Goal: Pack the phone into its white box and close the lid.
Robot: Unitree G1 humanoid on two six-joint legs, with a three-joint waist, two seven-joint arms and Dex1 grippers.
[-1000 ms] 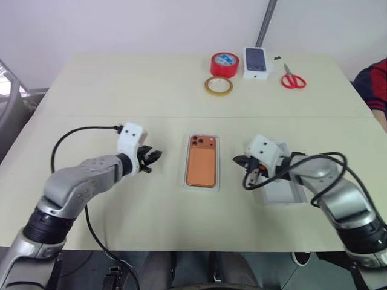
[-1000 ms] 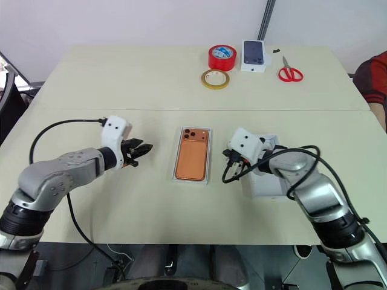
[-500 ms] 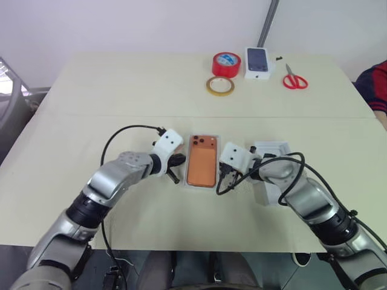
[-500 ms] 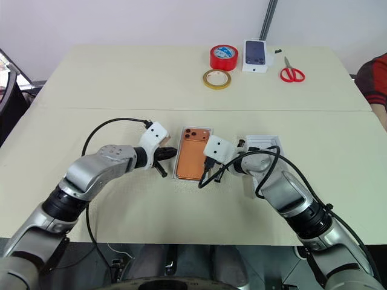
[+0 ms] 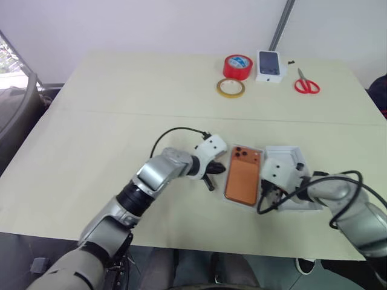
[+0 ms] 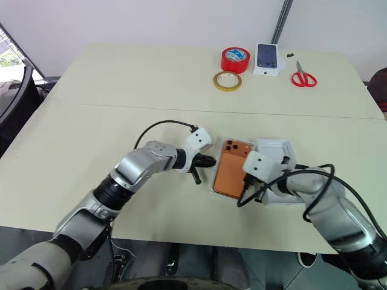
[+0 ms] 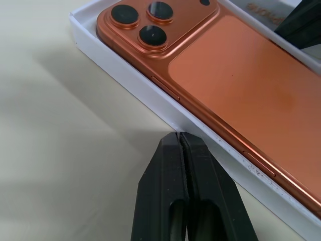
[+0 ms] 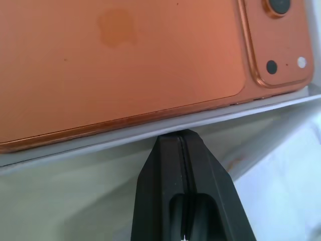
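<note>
The lid is next to the tray with its hollow side up [image 5: 286, 155]. I should open my right gripper, grip the lid's side [image 8: 273, 144] nearest the tray and flip the lid over before closing.
The orange phone [image 5: 243, 178] lies camera side up inside the white box [image 7: 125, 70], a shallow tray near the table's front middle. The lid [image 6: 275, 148] lies hollow side up just to the right of the tray, partly under my right arm. My left gripper [image 7: 178, 135] is shut and empty, its tips against the tray's left wall. My right gripper [image 8: 180, 134] is also shut and empty, with its tips at the tray's right wall, between tray and lid. In the head views, the left gripper [image 5: 211, 174] and right gripper [image 5: 265, 188] flank the tray.
Along the far edge sit a red tape roll [image 5: 237, 66], a tan tape ring [image 5: 231, 88], a small white box with a phone picture [image 5: 271, 65] and red scissors [image 5: 307, 85]. A person's sleeve [image 6: 381, 93] shows at the far right.
My left gripper swung right to the tray's left wall and its fingers closed. The right gripper came to the tray's right wall. The tray now lies nearer the lid, slightly turned. The camera shifted.
</note>
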